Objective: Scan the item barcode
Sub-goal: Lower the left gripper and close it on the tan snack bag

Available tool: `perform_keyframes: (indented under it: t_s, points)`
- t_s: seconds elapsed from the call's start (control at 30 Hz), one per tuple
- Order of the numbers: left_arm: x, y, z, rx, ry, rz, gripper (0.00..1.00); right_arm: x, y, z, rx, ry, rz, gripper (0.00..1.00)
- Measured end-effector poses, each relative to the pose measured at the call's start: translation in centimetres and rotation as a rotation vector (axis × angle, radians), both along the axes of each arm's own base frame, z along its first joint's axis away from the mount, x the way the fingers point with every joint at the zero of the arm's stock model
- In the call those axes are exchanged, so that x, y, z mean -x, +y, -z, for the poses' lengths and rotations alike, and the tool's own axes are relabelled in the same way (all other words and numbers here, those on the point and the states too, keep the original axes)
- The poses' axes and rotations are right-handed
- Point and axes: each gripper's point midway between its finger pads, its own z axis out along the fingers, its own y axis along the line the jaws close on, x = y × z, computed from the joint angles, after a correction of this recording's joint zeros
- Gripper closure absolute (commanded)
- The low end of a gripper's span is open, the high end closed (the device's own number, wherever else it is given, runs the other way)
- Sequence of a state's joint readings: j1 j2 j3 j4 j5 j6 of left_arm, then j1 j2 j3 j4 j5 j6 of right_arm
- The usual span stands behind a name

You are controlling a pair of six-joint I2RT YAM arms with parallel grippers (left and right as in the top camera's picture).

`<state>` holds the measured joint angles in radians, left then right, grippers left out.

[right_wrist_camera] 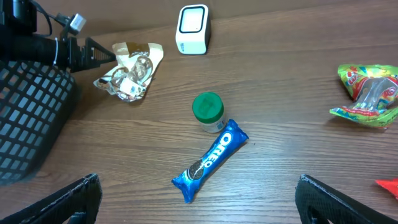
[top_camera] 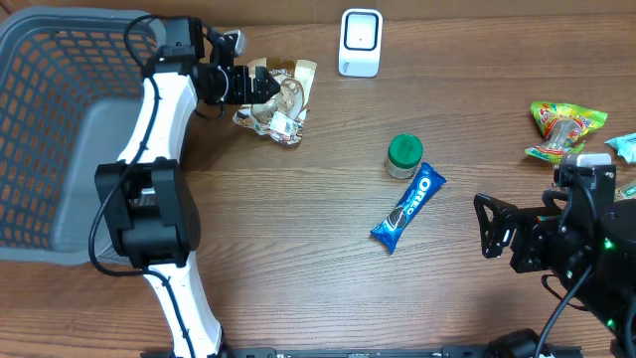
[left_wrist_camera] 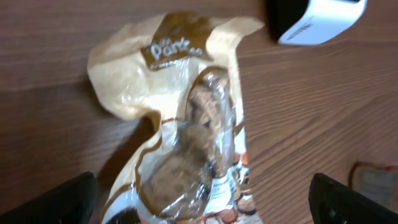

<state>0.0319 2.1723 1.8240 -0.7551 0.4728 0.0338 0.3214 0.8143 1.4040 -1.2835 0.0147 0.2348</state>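
Note:
The snack bag's wide body is between the fingers of the robot's left gripper, so the robot should move over to its folded side edge and pinch that edge before scanning.
A crumpled cream-and-brown pastry bag lies on the table at the back left. My left gripper is open right over it, one dark finger on each side and neither touching it. The white barcode scanner stands just to the right of the bag, at the table's back edge. My right gripper is open at the front right with nothing between its fingers. A blue Oreo pack lies just ahead of it.
A grey mesh basket fills the left side. A small jar with a green lid stands beside the Oreo pack. A green and yellow snack bag and other wrappers lie at the right edge.

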Motion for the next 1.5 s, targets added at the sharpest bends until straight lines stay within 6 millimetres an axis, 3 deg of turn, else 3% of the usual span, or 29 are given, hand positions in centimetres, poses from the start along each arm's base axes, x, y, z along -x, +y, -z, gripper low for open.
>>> perform_keyframes:
  t_s: [0.1, 0.33, 0.43, 0.6, 1.0, 1.27, 1.5]
  points:
    - [0.6, -0.8, -0.3, -0.058, 0.0, 0.008, 0.0, 0.0, 0.0, 0.0, 0.0, 0.0, 0.0, 0.0]
    - [1.6, -4.4, -5.1, -0.203, -0.115, 0.053, 0.0, 0.0, 0.0, 0.0, 0.0, 0.0, 0.0, 0.0]
    - [2.1, -5.5, -5.6, -0.261, -0.131, 0.067, 0.0, 0.0, 0.0, 0.0, 0.0, 0.0, -0.001, 0.0]
    - [2.0, -5.1, -4.9, -0.313, -0.119, 0.051, 0.0, 0.0, 0.0, 0.0, 0.001, 0.001, 0.0, 0.0]
    - [0.7, 1.4, 0.9, -0.406, -0.001, -0.058, 0.0, -0.1, 0.3, -0.2, -0.012, -0.007, -0.013, 0.0]
    - [0.0, 1.7, 2.6, -0.418, 0.002, -0.05, 0.0, 0.0, 0.6, -0.3, -0.024, -0.01, -0.028, 0.0]
    - [-1.0, 1.3, 2.7, -0.387, -0.035, -0.049, 0.0, 0.0, 0.7, -0.4, -0.026, -0.011, -0.03, 0.0]
